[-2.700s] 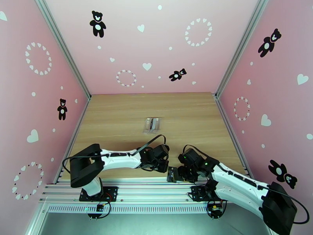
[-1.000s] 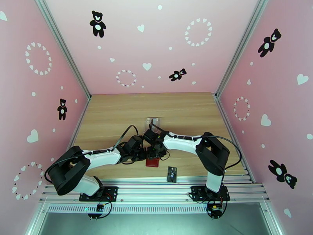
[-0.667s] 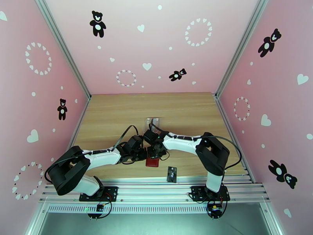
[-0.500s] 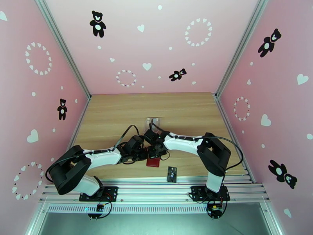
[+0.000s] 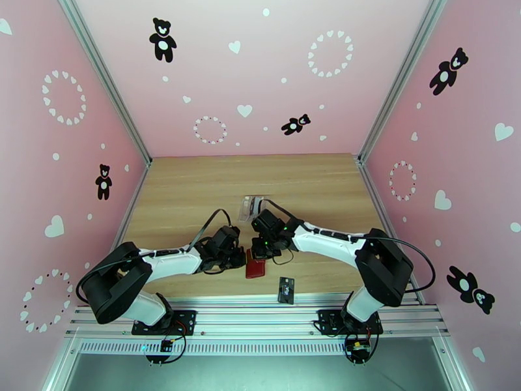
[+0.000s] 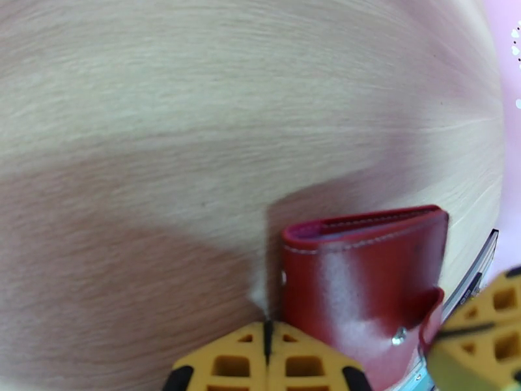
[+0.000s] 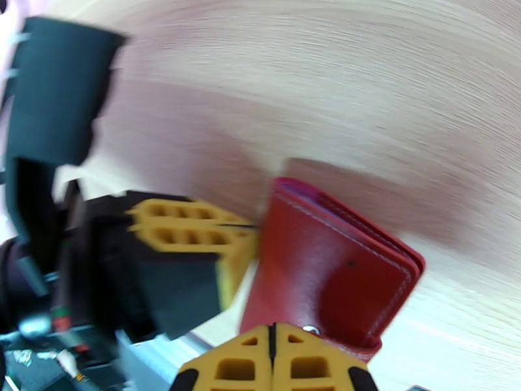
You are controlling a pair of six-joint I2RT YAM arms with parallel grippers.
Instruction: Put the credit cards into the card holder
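Observation:
Next, my right gripper pulls back the snap tab while my left gripper opens the cover before taking the credit card, because the card holder is folded shut.
The card holder is a small dark-red wallet, folded shut, lying on the wood table near its front middle. One dark credit card lies flat to its right, at the table's front edge. My left gripper is shut, its tips against the wallet's left edge with nothing between them. The left wrist view shows those closed tips beside the wallet. My right gripper is shut too. In the right wrist view its closed tips rest at the snap tab of the wallet.
A clear plastic tray stands just behind the two grippers at mid-table. Aluminium rails run along the near edge below the card. Pink walls close in the table on three sides. Both arms meet closely over the wallet.
The right arm's elbow has swung out to the right while its gripper stayed at the wallet. The wallet has tilted slightly. The left arm and the dark card have not moved.

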